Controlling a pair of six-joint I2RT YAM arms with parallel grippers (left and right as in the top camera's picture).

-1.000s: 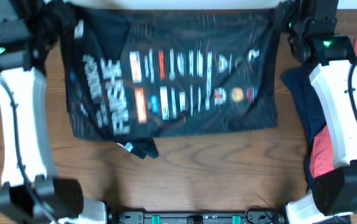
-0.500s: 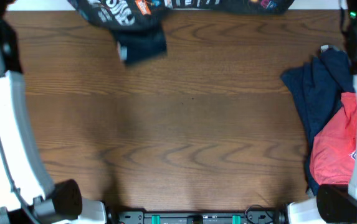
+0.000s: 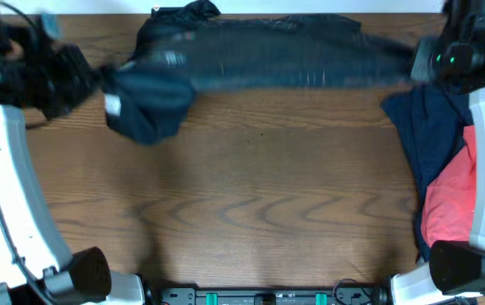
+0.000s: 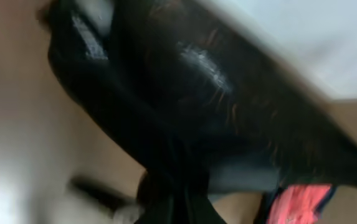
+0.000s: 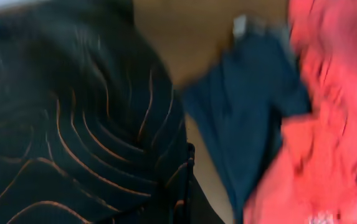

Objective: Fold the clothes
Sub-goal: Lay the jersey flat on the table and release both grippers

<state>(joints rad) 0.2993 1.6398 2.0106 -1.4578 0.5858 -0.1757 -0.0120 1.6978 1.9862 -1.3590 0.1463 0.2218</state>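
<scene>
My left gripper and right gripper should pull the black T-shirt (image 3: 280,55) back over the open wood (image 3: 263,144) and let it down, because the T-shirt hangs at the table's far edge.
A black T-shirt (image 3: 259,59) hangs stretched and blurred across the far edge of the table. Its left end sags in a bunch (image 3: 145,106). My left gripper (image 3: 98,80) is shut on the shirt's left end; the left wrist view shows the dark cloth (image 4: 184,93) running from the jaws (image 4: 178,205). My right gripper (image 3: 416,63) is shut on the shirt's right end; the right wrist view shows black cloth with orange lines (image 5: 85,137) at the jaws (image 5: 187,199). Both sets of fingers show at the bottom of the wrist views.
A pile of clothes lies at the right edge: a navy garment (image 3: 428,135) and a red garment (image 3: 449,203), also in the right wrist view (image 5: 328,106). The wooden table (image 3: 250,220) runs to the front edge.
The shirt hung from both grippers one second ago, then swung toward the far edge. Now it is stretched between both grippers along the far edge.
</scene>
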